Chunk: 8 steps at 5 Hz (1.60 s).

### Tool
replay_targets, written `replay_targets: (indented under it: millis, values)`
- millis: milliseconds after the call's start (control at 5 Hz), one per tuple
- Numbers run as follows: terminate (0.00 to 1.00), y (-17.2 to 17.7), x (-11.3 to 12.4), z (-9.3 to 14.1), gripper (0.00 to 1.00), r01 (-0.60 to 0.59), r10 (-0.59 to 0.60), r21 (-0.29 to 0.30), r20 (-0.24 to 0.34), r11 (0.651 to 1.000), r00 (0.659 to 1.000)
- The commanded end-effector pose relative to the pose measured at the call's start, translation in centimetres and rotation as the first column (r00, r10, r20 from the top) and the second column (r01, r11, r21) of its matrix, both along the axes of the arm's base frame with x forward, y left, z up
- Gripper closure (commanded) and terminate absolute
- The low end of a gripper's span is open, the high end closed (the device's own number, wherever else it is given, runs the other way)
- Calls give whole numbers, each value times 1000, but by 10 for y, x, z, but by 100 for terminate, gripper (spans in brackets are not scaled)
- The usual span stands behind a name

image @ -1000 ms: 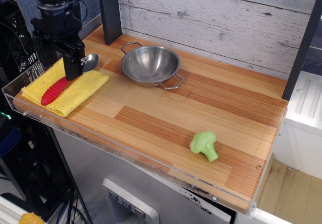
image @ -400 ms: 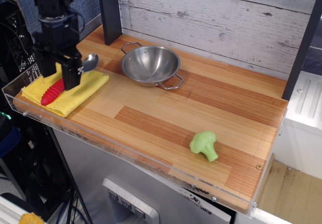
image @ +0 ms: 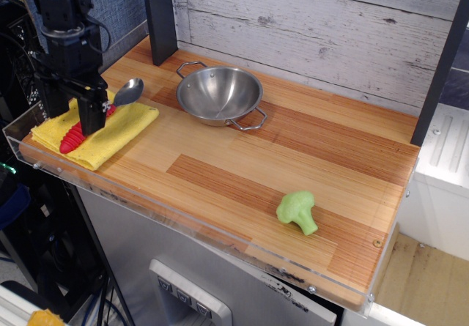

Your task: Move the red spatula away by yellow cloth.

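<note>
I expect the yellow cloth (image: 123, 134) to stay put as I lift the red spoon, because the ribbed red handle (image: 73, 137) rests on top of the flat folds.
The red spoon lies on the yellow cloth (image: 110, 132) at the left end of the counter. Its ribbed red handle (image: 71, 139) points toward the front left. Its silver bowl (image: 130, 90) sticks out past the cloth's back edge. My gripper (image: 73, 119) hangs low over the middle of the handle. Its dark fingers (image: 92, 112) stand apart on either side of the handle, and it looks open. The arm hides part of the handle and the cloth's back left corner.
A steel pan (image: 220, 95) with two wire handles stands right of the cloth. A green broccoli toy (image: 297, 210) lies near the front right. A clear plastic rim (image: 183, 223) runs along the counter's front and left edges. A dark post (image: 160, 15) stands behind.
My gripper has moved left and slightly forward along the spoon handle, away from its bowl. The spoon and cloth have not moved.
</note>
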<state>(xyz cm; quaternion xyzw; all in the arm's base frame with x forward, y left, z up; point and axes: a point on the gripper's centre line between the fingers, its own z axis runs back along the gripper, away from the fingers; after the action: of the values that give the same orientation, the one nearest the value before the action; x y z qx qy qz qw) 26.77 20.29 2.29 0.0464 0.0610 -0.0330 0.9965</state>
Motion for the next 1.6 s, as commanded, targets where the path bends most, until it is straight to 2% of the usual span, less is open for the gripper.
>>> replay_targets:
  millis: [0, 400, 600, 1000, 1200, 1400]
  values:
    - [0, -1, 3, 10, 0, 1, -2, 35, 18, 999, 1000]
    - [0, -7, 4, 8, 0, 15, -16, 48, 16, 999, 1000]
    - [0, -8, 4, 7, 100, 15, -16, 53, 14, 998, 1000]
    - [0, -6, 0, 16, 100, -7, 4, 65, 37, 998, 999]
    - [0, -3, -8, 40, 100, -50, 41, 81, 119, 995, 992]
    - [0, -10, -14, 77, 100, -108, 84, 89, 241, 990, 967]
